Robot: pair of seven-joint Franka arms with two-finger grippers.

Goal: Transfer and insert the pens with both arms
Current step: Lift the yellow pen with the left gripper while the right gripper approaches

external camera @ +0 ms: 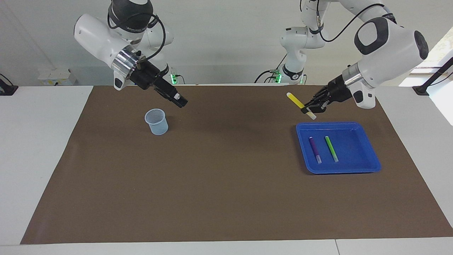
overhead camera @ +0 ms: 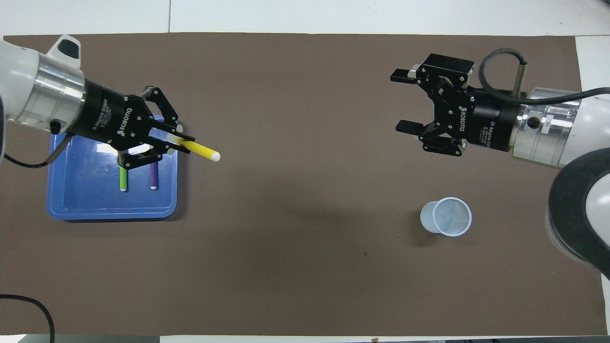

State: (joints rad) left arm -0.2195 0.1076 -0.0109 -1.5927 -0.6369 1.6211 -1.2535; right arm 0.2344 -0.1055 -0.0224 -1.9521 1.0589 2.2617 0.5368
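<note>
The yellow pen should slide in at a slant when I lower it, because the cup's opening is much wider than the pen.
My left gripper is shut on the yellow pen. It holds the pen in the air over the edge of the blue tray that faces the table's middle. The pen slants and its free end points toward the right arm. The purple pen and the green pen lie side by side in the tray. My right gripper hangs open and holds nothing, above the mat beside the cup, facing the left arm.
A pale blue plastic cup stands upright on the brown mat at the right arm's end. White tabletop borders the mat on every side.
</note>
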